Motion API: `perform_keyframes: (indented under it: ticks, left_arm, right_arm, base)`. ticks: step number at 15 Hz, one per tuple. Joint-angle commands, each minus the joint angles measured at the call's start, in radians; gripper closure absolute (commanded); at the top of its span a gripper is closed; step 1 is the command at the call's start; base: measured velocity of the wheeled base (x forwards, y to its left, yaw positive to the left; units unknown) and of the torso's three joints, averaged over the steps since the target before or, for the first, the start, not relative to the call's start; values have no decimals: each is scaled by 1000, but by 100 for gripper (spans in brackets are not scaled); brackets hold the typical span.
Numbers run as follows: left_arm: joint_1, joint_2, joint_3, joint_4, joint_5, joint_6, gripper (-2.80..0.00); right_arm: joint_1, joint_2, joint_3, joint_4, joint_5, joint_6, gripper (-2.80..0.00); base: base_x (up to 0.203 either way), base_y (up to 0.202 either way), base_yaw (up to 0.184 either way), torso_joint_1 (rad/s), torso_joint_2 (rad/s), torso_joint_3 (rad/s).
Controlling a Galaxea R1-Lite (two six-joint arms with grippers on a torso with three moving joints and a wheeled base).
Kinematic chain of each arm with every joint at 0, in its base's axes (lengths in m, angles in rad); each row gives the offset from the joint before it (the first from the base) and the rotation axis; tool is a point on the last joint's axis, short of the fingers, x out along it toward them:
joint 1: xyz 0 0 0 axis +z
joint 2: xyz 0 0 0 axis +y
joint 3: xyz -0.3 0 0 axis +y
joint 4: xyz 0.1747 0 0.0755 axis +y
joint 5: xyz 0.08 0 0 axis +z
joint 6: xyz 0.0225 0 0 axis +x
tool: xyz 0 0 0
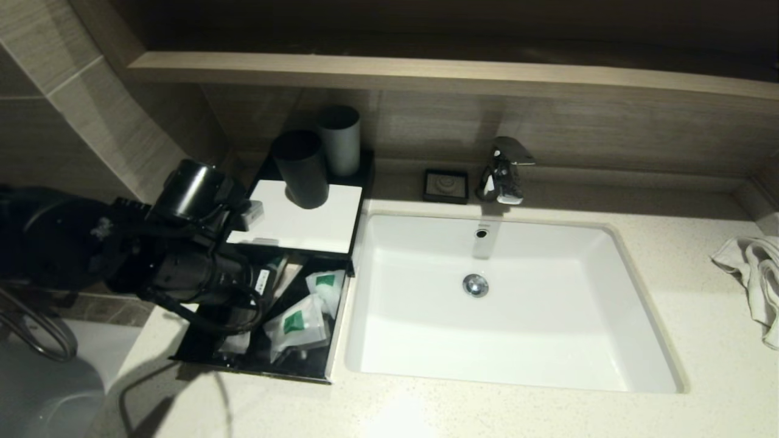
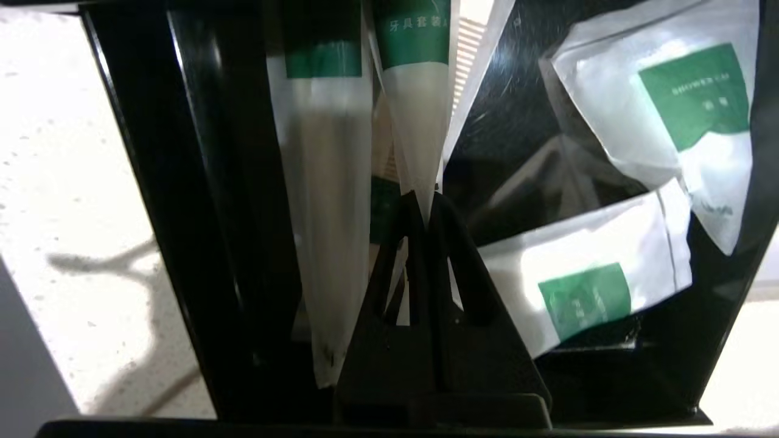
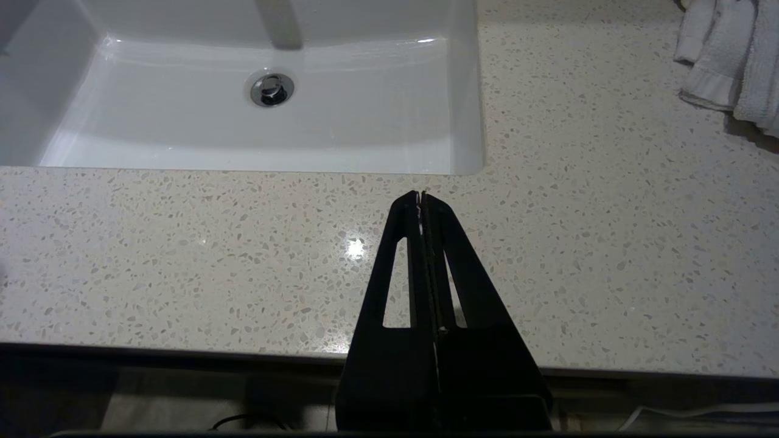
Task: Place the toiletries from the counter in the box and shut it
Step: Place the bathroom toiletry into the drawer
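The long white packet (image 2: 416,109) is lined up lengthwise with the box and is clear of the sachets. My left gripper should now lower it beside the other packet (image 2: 332,190) until it lets go.
The black box (image 1: 274,371) stands on the counter left of the sink, with its white lid (image 1: 298,219) covering only the back half. Two white sachets with green labels (image 1: 296,322) (image 1: 325,283) lie inside. My left arm (image 1: 188,267) reaches over the box's open front. In the left wrist view my left gripper (image 2: 424,204) is shut on the tapered end of a long white packet with a green band (image 2: 414,109), held over the box interior. Another long packet (image 2: 322,182) lies beside it, and the two sachets (image 2: 688,121) (image 2: 596,274) lie to the side. My right gripper (image 3: 421,196) is shut and empty above the counter's front edge.
Two dark cups (image 1: 301,167) (image 1: 339,139) stand on the lid and at the box's back. The white sink (image 1: 517,359) is to the right, with a chrome faucet (image 1: 504,170) and a black soap dish (image 1: 446,184) behind it. A towel (image 1: 758,280) lies at the far right.
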Motion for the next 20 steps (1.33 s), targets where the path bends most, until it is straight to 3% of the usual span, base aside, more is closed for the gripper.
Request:
perform_keyframes:
  ticks: [1, 9, 17, 18, 20]
  left_arm:
    - [0, 27, -3, -14, 1, -3, 0]
    - [0, 63, -2, -134, 1, -86, 0]
    - [-1, 54, 18, -172, 3, -102, 0]
    - [-1, 52, 18, -172, 10, -101, -280]
    - [-1, 46, 16, -174, 24, -102, -280]
  right_arm:
    - [0, 2, 0, 0, 0, 0, 0]
    - [0, 2, 0, 0, 0, 0, 0]
    - [0, 2, 0, 0, 0, 0, 0]
    - [0, 2, 0, 0, 0, 0, 0]
    - [0, 2, 0, -1, 0, 0, 0]
  base:
    - [0, 0, 0, 0, 0, 0]
    - [0, 0, 0, 0, 0, 0]
    - [0, 0, 0, 0, 0, 0]
    - [0, 0, 0, 0, 0, 0]
    - [0, 0, 0, 0, 0, 0]
